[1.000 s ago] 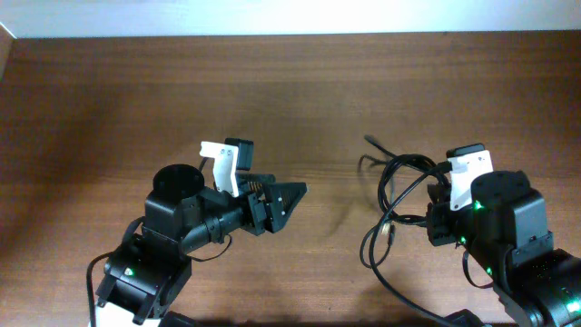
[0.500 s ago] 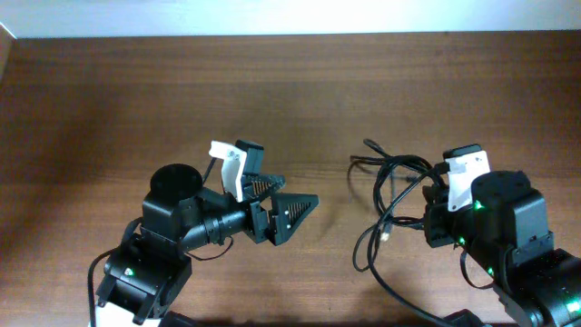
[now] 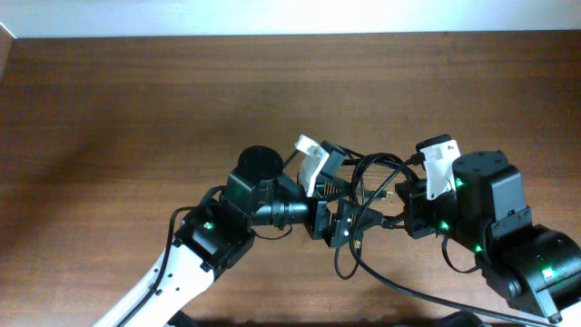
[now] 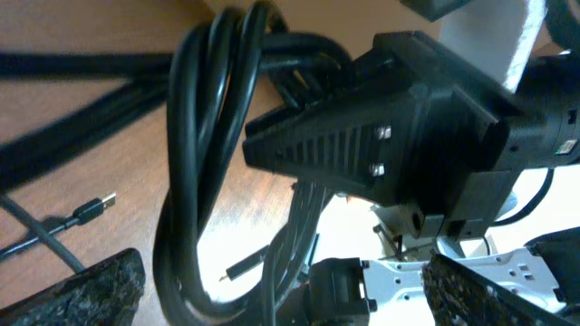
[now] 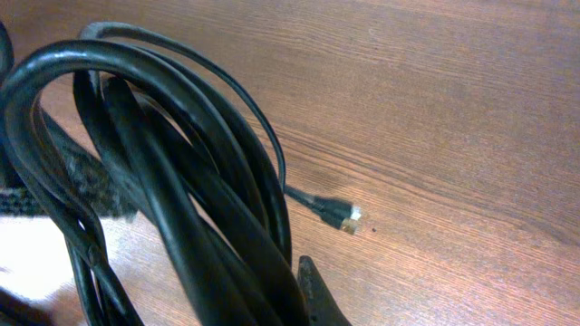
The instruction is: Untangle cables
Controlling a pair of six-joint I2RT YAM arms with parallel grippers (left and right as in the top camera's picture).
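Observation:
I should hold the hanging bundle (image 4: 204, 199) with my left gripper, because my right gripper is clamping several loops together (image 5: 195, 154). My right gripper should open meanwhile and pull out a single loop.
The cables (image 3: 375, 178) are a bundle of thin black loops between my two arms at the table's middle right. My right gripper (image 3: 406, 205) is shut on the bundle, which fills the right wrist view (image 5: 181, 181) beside one fingertip (image 5: 313, 294). A small metal plug (image 5: 345, 215) lies on the wood. My left gripper (image 3: 343, 221) is open at the bundle's left side. In the left wrist view its pads are wide apart (image 4: 281, 294), with cable loops (image 4: 195, 136) hanging between them and the right gripper (image 4: 381, 127) just behind. Two loose plug ends (image 4: 95, 206) show there.
The brown wooden table (image 3: 136, 109) ends at a pale wall at the far edge. A thicker black wire (image 3: 408, 292) runs from the right arm's base along the front. Both arm bodies crowd the front middle and right.
My left arm has swung far to the right, bringing its open gripper up to the bundle. My right gripper has carried the cables slightly left toward it.

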